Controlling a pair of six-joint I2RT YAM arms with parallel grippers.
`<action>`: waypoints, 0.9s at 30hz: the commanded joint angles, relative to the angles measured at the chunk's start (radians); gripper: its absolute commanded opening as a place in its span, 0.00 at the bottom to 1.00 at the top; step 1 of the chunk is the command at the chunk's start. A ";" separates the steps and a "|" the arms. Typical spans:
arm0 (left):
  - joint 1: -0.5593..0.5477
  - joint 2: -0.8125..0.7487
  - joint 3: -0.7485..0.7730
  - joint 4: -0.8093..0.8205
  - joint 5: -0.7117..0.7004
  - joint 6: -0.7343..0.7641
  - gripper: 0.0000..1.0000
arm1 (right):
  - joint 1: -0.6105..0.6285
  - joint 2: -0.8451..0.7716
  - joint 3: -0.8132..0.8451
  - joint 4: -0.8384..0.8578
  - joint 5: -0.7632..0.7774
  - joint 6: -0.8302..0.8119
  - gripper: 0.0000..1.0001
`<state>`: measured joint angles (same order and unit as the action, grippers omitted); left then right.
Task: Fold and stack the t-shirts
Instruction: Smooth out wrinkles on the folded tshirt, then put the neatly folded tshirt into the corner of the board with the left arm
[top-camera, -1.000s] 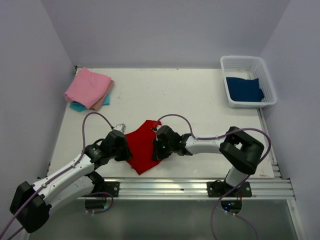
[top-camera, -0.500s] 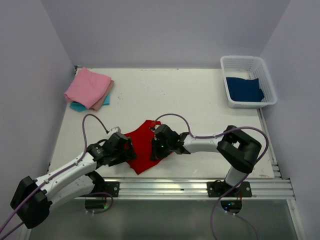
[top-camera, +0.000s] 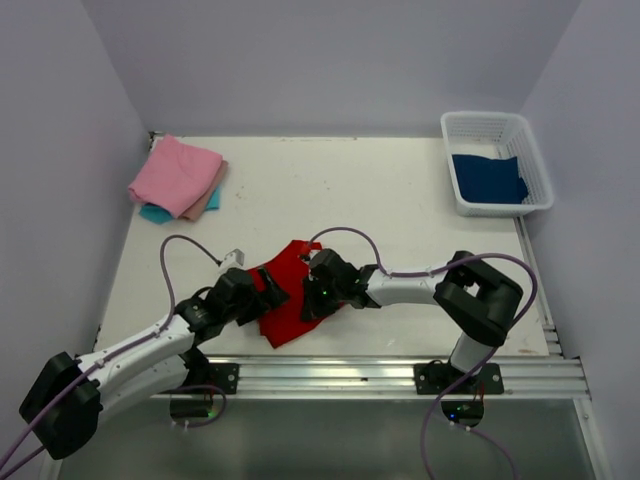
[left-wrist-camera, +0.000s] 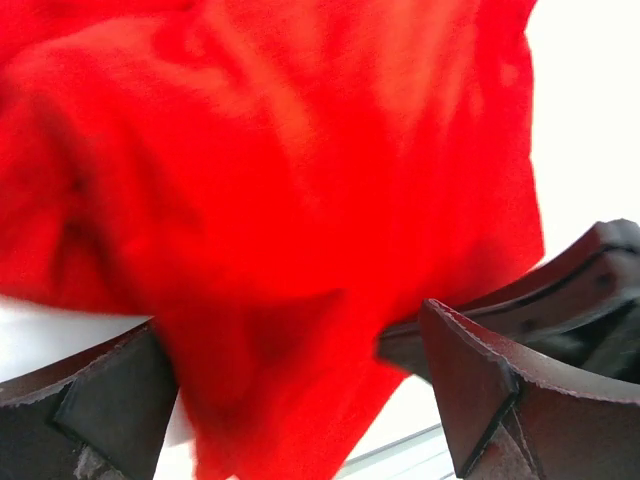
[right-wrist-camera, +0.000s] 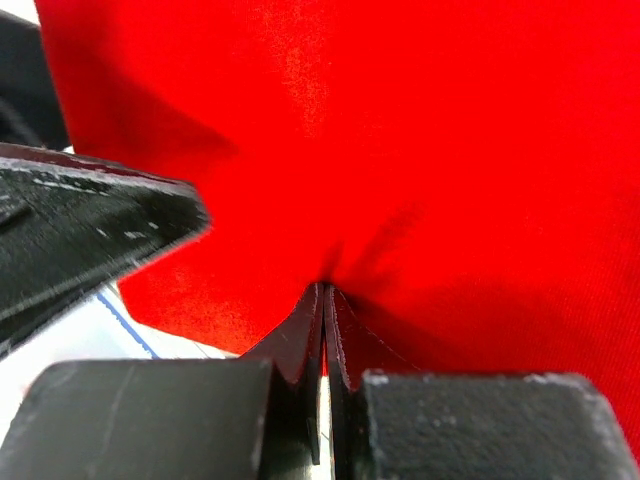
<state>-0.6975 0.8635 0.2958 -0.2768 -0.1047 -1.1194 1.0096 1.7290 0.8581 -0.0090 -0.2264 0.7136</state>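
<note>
The stack is on the left gripper's side and the right gripper is pressing down on the red t-shirt, so the robot's left gripper should grab the t-shirt's loose fold and carry it across.
The bright red t-shirt lies bunched near the table's front edge, between my two grippers. My left gripper is at its left side with its jaws wide open. In the left wrist view the red t-shirt fills the frame, and a fold hangs loose between the left gripper's fingers. My right gripper is at the shirt's right side. In the right wrist view the right gripper is shut on a pinch of the red t-shirt. The left gripper's finger shows close by.
Folded t-shirts are stacked at the back left: pink on top, beige and turquoise under it. A white mesh basket at the back right holds a dark blue t-shirt. A metal rail runs along the front edge.
My left gripper has opened, let go of the red t-shirt and moved right over the cloth. The right gripper has kept its grip and barely moved.
</note>
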 joint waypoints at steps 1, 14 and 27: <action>-0.010 0.107 -0.113 0.160 0.046 -0.036 1.00 | 0.004 0.024 -0.007 -0.042 0.035 -0.028 0.00; -0.025 0.381 -0.170 0.649 0.140 -0.023 0.77 | 0.006 0.038 -0.011 -0.045 0.059 -0.022 0.00; -0.025 0.276 -0.196 0.688 0.117 0.062 0.00 | 0.004 -0.185 0.033 -0.170 0.134 -0.111 0.27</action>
<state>-0.7113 1.1702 0.1150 0.4717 0.0189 -1.1255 1.0138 1.6733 0.8581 -0.0757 -0.1837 0.6765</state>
